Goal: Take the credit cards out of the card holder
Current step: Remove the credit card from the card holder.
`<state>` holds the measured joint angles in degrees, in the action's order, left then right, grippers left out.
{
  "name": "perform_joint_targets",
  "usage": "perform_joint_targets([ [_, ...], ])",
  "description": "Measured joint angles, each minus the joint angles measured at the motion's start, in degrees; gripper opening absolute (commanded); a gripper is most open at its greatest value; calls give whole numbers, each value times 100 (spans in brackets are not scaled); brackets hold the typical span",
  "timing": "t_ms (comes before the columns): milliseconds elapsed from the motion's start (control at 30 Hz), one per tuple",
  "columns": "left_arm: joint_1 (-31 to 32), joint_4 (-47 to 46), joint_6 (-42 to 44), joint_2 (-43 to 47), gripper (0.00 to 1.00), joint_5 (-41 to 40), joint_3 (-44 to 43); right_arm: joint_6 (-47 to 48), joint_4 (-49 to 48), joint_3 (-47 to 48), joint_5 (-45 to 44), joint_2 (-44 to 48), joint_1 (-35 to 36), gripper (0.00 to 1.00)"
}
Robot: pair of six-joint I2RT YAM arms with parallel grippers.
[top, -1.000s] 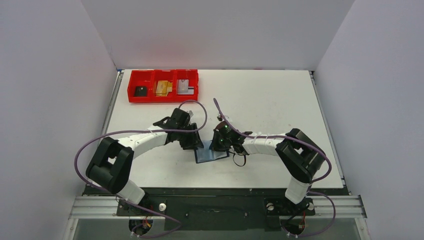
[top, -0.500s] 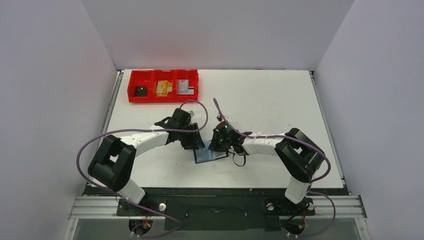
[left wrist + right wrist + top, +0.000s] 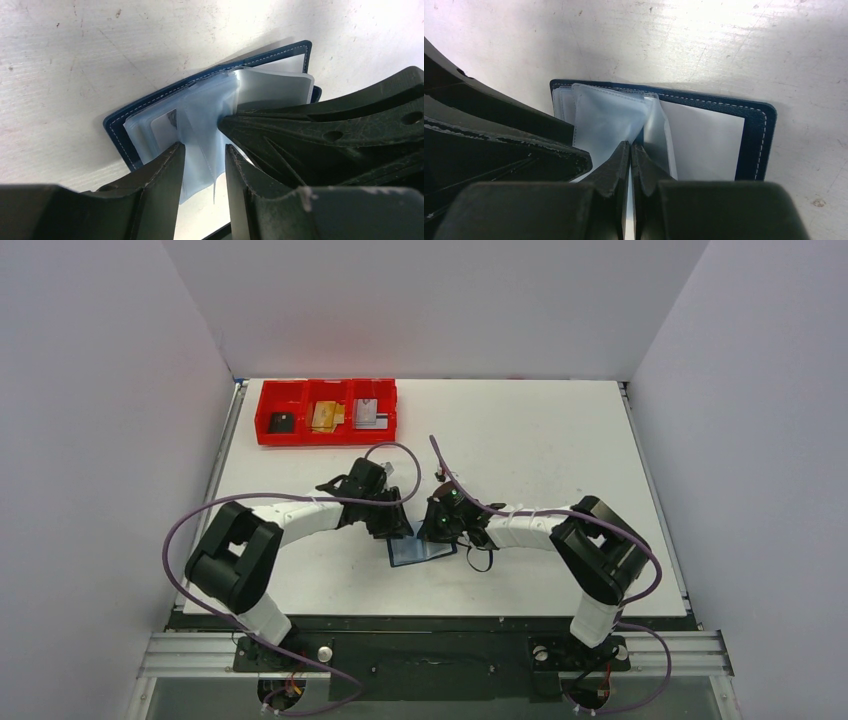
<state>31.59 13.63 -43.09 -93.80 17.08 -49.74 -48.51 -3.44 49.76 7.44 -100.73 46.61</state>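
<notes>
The raised sleeve [image 3: 614, 112] is standing over the sleeve below, so my right gripper should pull the raised sleeve across onto the card holder's white page [image 3: 709, 140] and put it down flat.
The dark navy card holder [image 3: 421, 552] lies open on the table, its clear blue-grey sleeves [image 3: 200, 107] fanned up. My left gripper [image 3: 202, 150] is open, and a sleeve hangs between its fingers. My right gripper [image 3: 630, 145] is shut on a sleeve [image 3: 606, 122] and holds it up from the card holder [image 3: 754, 135]. From above, both grippers, the left [image 3: 392, 525] and the right [image 3: 432, 532], meet over the card holder. A black card [image 3: 283, 422], a tan-gold card [image 3: 326, 416] and a silvery-grey card [image 3: 369, 414] lie in the tray. I cannot tell whether any card is in the sleeves.
The red three-compartment tray [image 3: 262, 410] stands at the far left of the white table [image 3: 540, 440]. A short black cable loop hangs from the right gripper, just right of the card holder. Purple cables loop over both arms. Grey walls close in the table on three sides.
My left arm's elbow has swung right and its gripper has shifted slightly towards the card holder's left edge. The right gripper and the card holder have stayed in place.
</notes>
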Motion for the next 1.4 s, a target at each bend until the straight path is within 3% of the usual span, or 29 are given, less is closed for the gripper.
perform_joint_targets([
  [133, 17, -125, -13, -79, 26, 42, 0, -2, 0, -2, 28, 0, -9, 0],
  [367, 24, -188, -42, -162, 0, 46, 0, -2, 2, -2, 33, 0, -13, 0],
  [400, 26, -186, -39, -166, 0, 28, 0, -2, 2, -2, 33, 0, -13, 0],
  [633, 57, -162, -39, -170, 0, -76, 0, 7, 219, 0, 39, 101, -52, 29],
  [767, 57, -116, -35, -170, 0, -118, -13, 116, 769, 57, 33, 385, -57, 35],
  [1033, 59, -48, -15, -164, 0, -166, -46, 428, 1670, 341, -297, 1080, -57, 36],
  [1233, 59, 37, 31, -153, 0, -195, -83, 592, 1976, 282, -645, 1106, -57, 33],
  [1400, 68, 149, 50, -153, 0, -208, -136, 632, 2022, 188, -876, 970, -55, 20],
])
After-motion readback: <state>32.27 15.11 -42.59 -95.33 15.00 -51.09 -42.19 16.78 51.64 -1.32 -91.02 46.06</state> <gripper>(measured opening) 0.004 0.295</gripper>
